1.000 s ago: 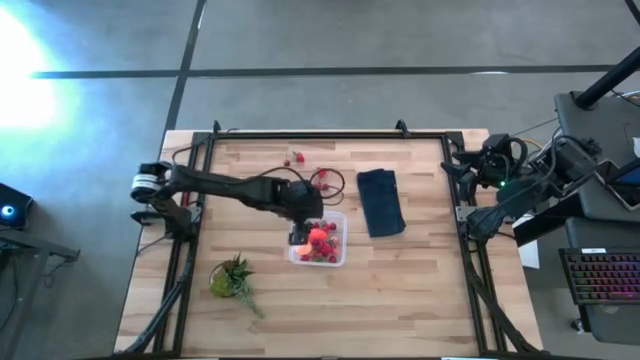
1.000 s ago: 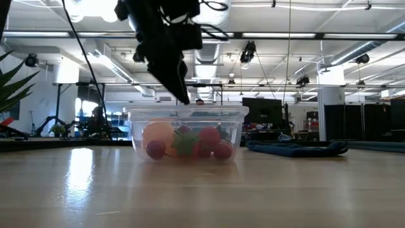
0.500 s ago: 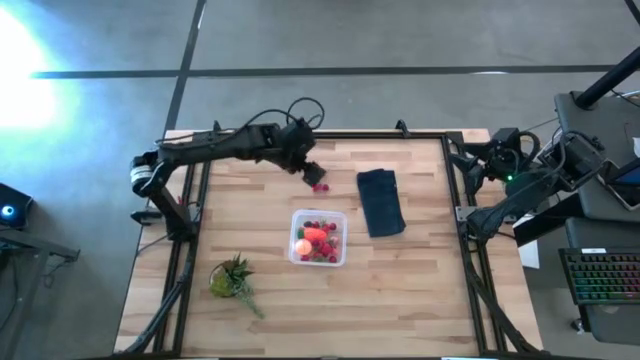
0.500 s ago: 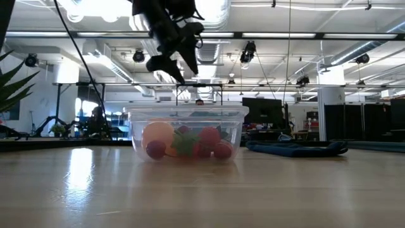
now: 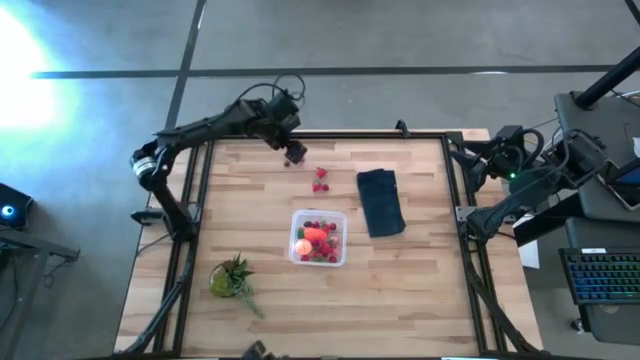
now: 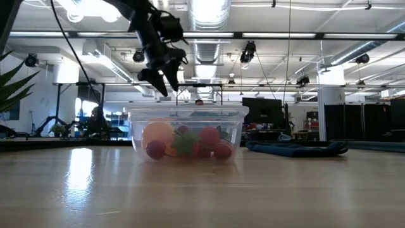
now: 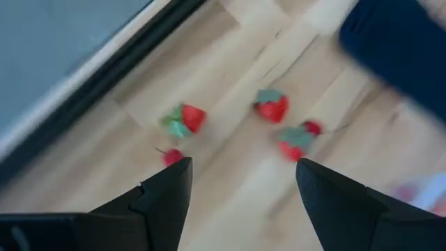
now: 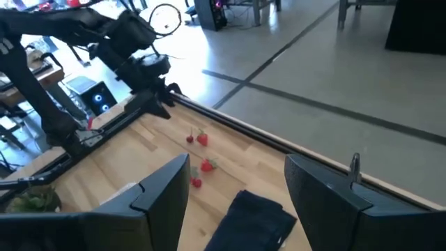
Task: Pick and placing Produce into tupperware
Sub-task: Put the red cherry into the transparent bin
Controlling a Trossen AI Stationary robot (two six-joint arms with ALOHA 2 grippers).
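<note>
My left gripper should keep bringing its open fingers down until they straddle the cherry [image 7: 172,157] and then close, since the red cherry lies clear of the strawberry [image 7: 187,120] beside it.
The clear tupperware [image 5: 340,222] [image 6: 234,120] stands mid-table with red strawberries, an orange-red piece and a peach ball [image 6: 158,133] inside. Several loose strawberries [image 5: 320,179] [image 7: 272,108] [image 8: 202,139] lie on the wood near the far edge. My left gripper [image 5: 292,152] [image 6: 166,88] [image 7: 240,174] hangs open above them, slanting down, with nothing between its fingers. My right gripper [image 8: 237,181] is open and empty, raised beside the table's far right corner.
A dark navy folded cloth [image 5: 381,201] [image 6: 297,148] lies right of the tupperware. A green leafy bunch [image 5: 232,280] lies near the front left. A black frame rail [image 5: 350,134] runs along the far edge, close to my left gripper.
My left gripper has risen from over the tupperware and swung toward the table's far edge and a little left, rolling its wrist as it went. It stays open and empty and now hangs over the loose strawberries. The tupperware has not moved.
</note>
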